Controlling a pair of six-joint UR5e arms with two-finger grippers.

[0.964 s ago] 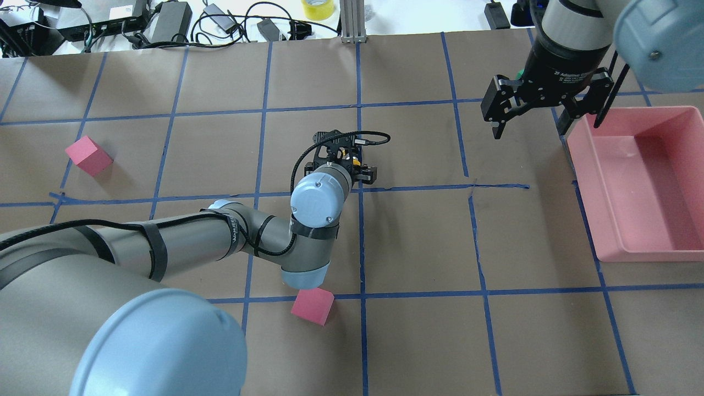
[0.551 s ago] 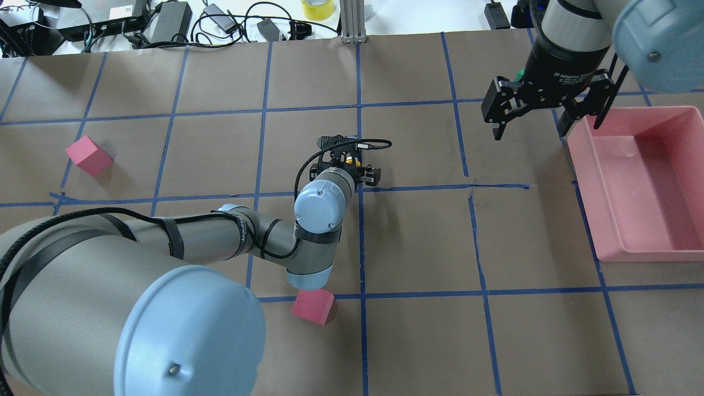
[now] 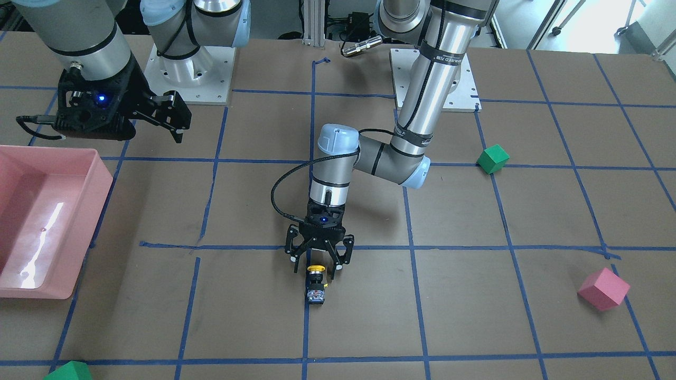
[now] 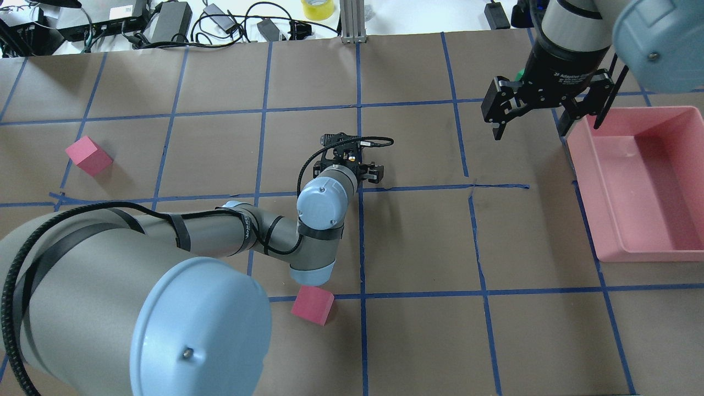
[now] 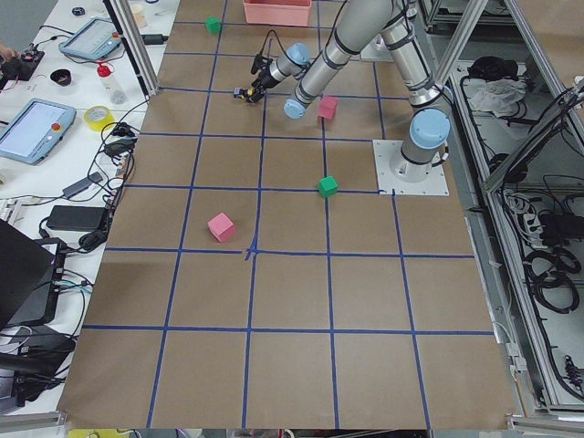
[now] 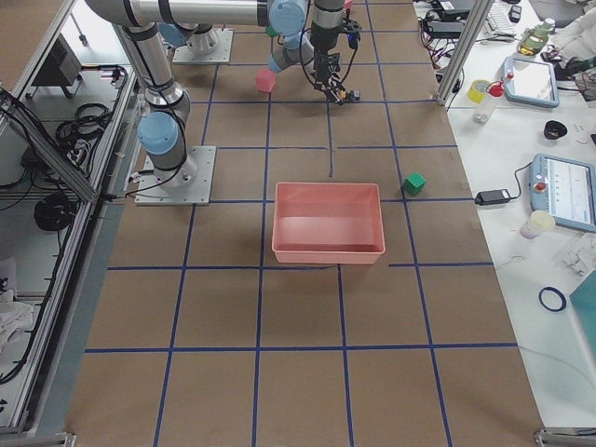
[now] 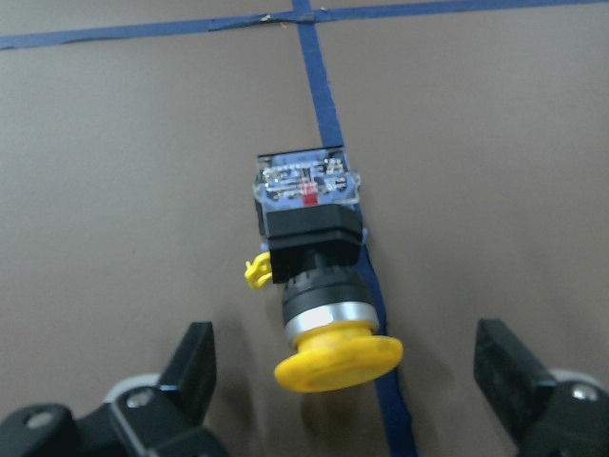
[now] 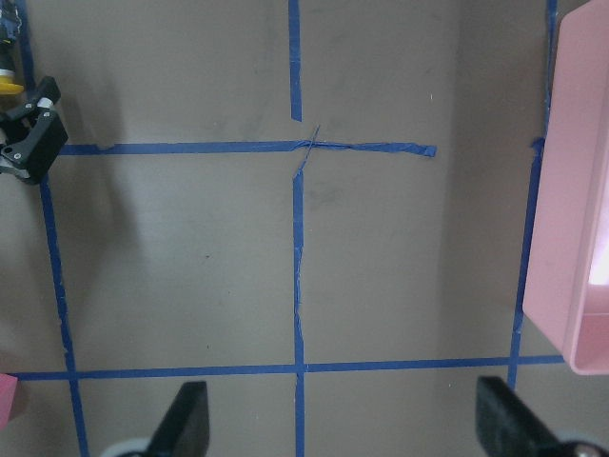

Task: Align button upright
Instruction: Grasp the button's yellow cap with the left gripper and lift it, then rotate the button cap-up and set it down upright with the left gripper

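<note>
The button (image 3: 316,283) will stand on its own, yellow cap up, once I turn it upright, because the grey contact block (image 3: 315,297) has a flat, square end.
The button (image 7: 309,257) lies on its side on a blue tape line, with its yellow cap (image 7: 338,359) toward the robot and its grey contact block pointing away. It also shows in the front-facing view (image 3: 316,284). My left gripper (image 3: 317,265) is open and low over it. Its fingers (image 7: 190,367) stand on either side of the cap without touching it. In the overhead view my left wrist hides most of the button. My right gripper (image 4: 531,125) is open and empty, hanging above the table by the bin's near corner.
A pink bin (image 4: 682,118) stands at the table's right. Pink cubes sit at the left (image 4: 88,155) and under my left elbow (image 4: 312,306). In the front-facing view green cubes sit at mid right (image 3: 493,158) and at the bottom left corner (image 3: 68,371).
My left arm has shifted slightly right, bringing the open gripper closer around the button's cap. The button has not moved. The right gripper has barely moved.
</note>
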